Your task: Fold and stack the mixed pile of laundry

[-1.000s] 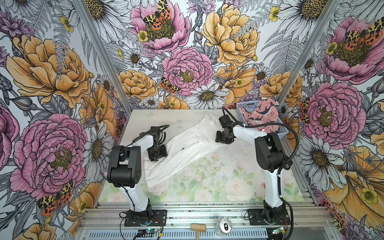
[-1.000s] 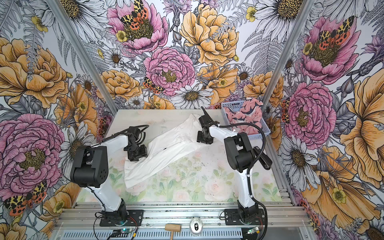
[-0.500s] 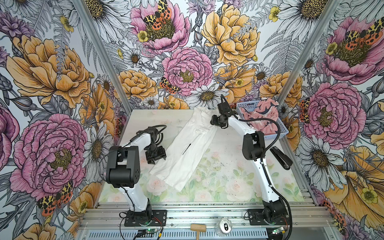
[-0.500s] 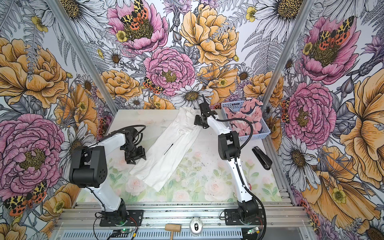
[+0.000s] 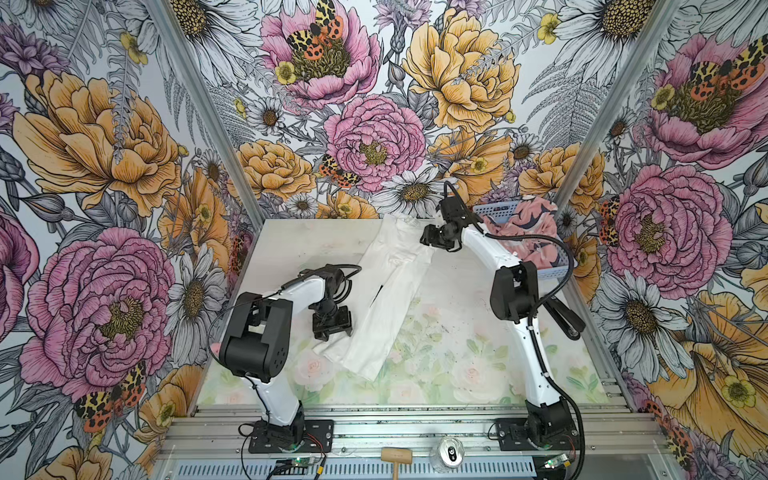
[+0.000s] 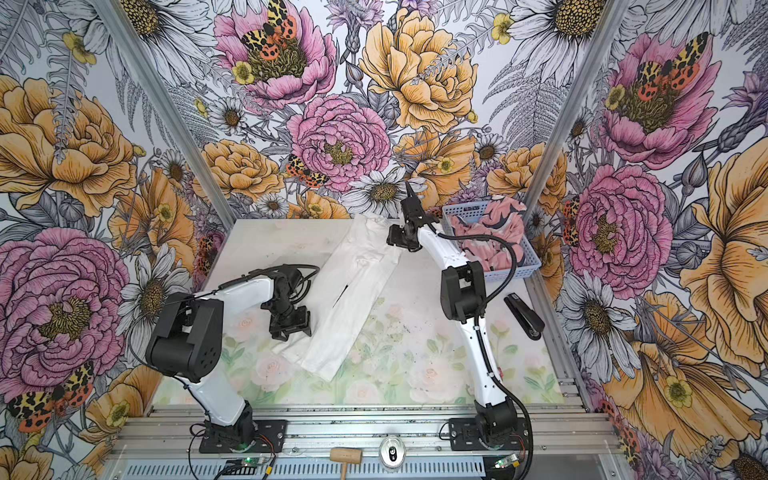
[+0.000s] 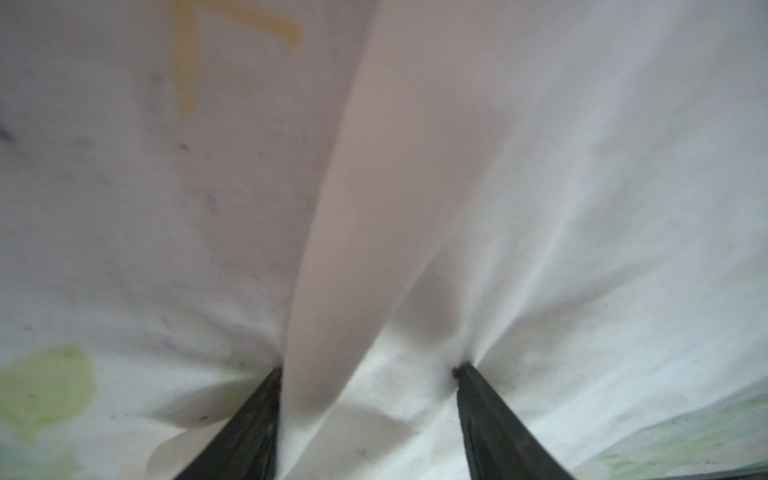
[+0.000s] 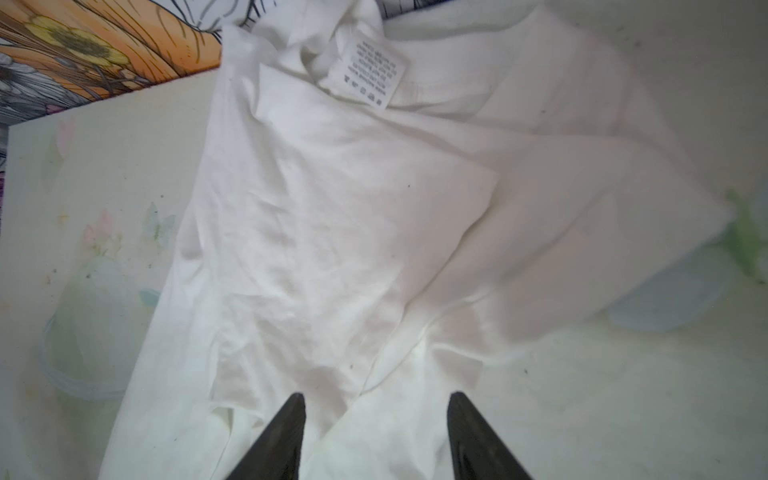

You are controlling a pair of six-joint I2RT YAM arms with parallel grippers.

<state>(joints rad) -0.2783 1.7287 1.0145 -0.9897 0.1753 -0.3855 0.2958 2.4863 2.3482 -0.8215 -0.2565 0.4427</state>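
Next, my left gripper swings the near end of the white T-shirt strip [image 5: 380, 308] straight before my right gripper takes the strip's free corner [image 5: 370, 373], because the strip lies at a slant to the table's front edge.
The white T-shirt [image 5: 390, 291] [image 6: 353, 291] lies on the table as a long narrow strip, running from the back middle toward the front left. My left gripper [image 5: 332, 332] [image 7: 368, 370] is open, fingers pressed onto the strip's near left corner with a raised fold of cloth [image 7: 340, 249] between them. At the strip's far right edge my right gripper [image 5: 428, 243] [image 8: 376, 397] hovers open just over the cloth, near the care label [image 8: 374, 70]. The pink printed garment [image 5: 532, 224] [image 6: 490, 232] lies heaped in the basket at the back right.
The light blue basket [image 6: 519, 270] stands in the back right corner beside the right arm. A black stapler [image 5: 563, 318] lies by the right wall. A wooden mallet [image 5: 397, 455] and a can [image 5: 451, 453] sit on the front rail. The floral table top [image 5: 457, 353] shows at front right.
The right gripper has moved toward the back wall and the shirt has swung from a wide slanted spread into a narrower, steeper strip. The left gripper shifted slightly frontward onto the near corner.
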